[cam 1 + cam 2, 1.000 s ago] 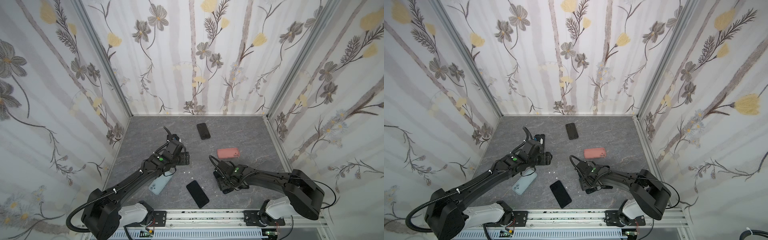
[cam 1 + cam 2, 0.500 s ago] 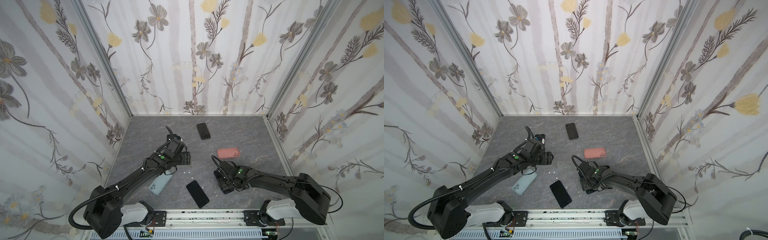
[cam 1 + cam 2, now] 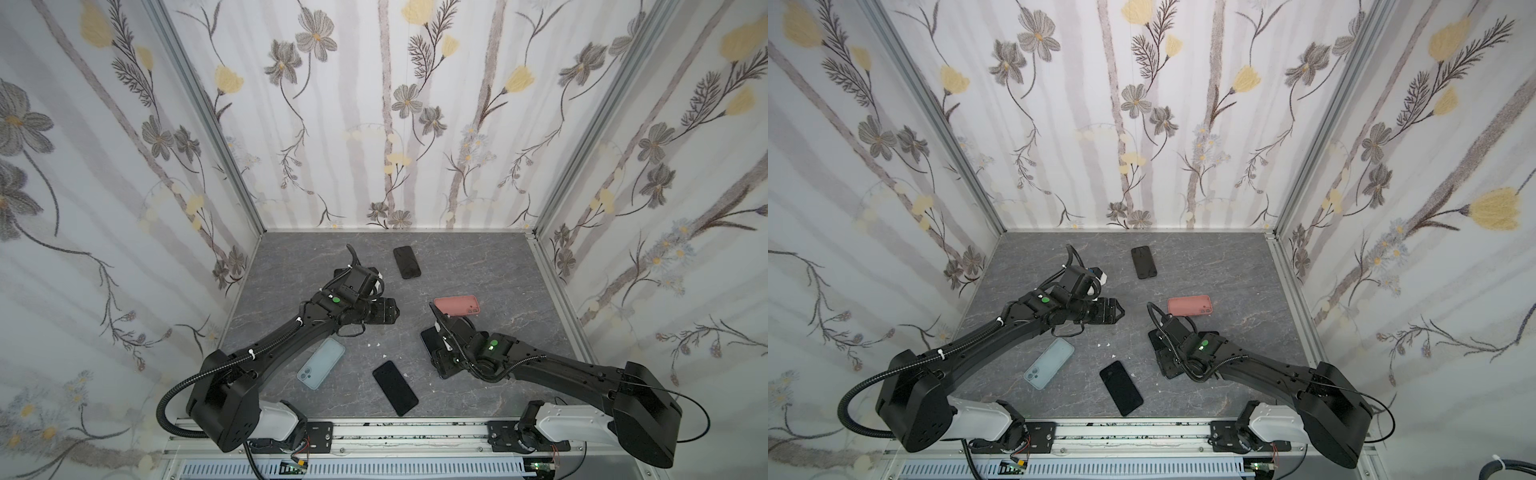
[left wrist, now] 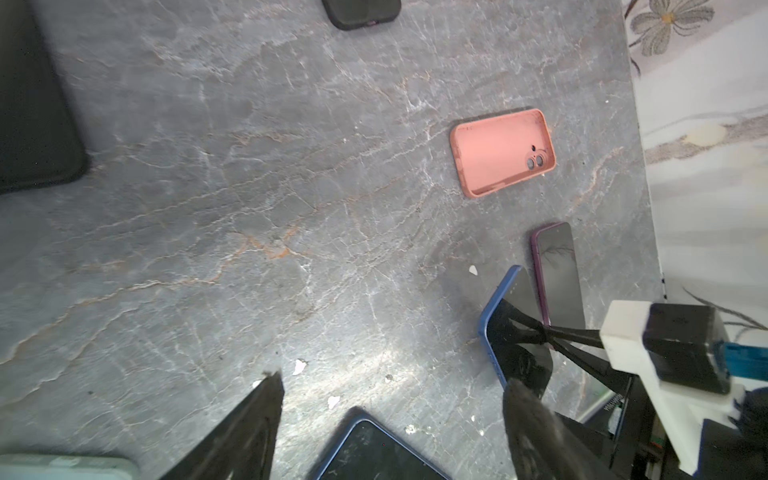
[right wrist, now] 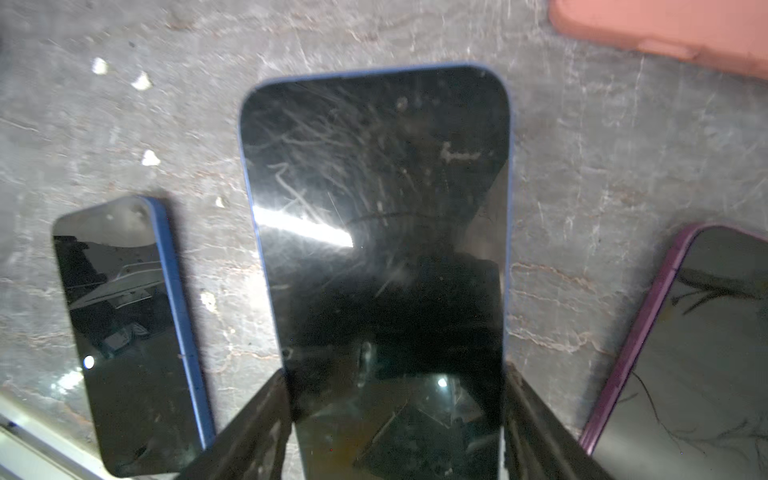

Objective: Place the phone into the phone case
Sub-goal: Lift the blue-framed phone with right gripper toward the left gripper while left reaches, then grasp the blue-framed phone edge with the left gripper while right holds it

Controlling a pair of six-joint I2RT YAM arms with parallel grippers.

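Observation:
The blue-edged phone's far end (image 3: 429, 335) sticks out free toward my open left gripper (image 3: 390, 311), so my right gripper should go on carrying the phone there until my left gripper has hold of it.
My right gripper (image 5: 395, 432) is shut on a blue-edged phone (image 5: 374, 199), one finger on each long side and the dark screen facing up. In both top views this phone (image 3: 428, 336) (image 3: 1156, 336) shows at the gripper (image 3: 436, 352), just in front of the pink phone case (image 3: 457, 305) (image 3: 1190, 305). The pink case (image 4: 503, 151) lies hollow side up. My left gripper (image 4: 390, 403) (image 3: 390, 316) is open and empty over bare table, left of the pink case. A corner of another blue phone (image 4: 374, 453) shows below it.
A second blue phone (image 3: 395, 387) (image 5: 124, 332) lies near the front edge. Beside it is a light blue case (image 3: 321, 363). A purple phone (image 5: 685, 353) (image 4: 557, 274) rests close to the held one. A black phone (image 3: 407, 262) lies at the back. Walls close three sides.
The right arm's elbow has swung toward the front right while its gripper stays on the phone. The left gripper has shifted slightly to the right and stays open.

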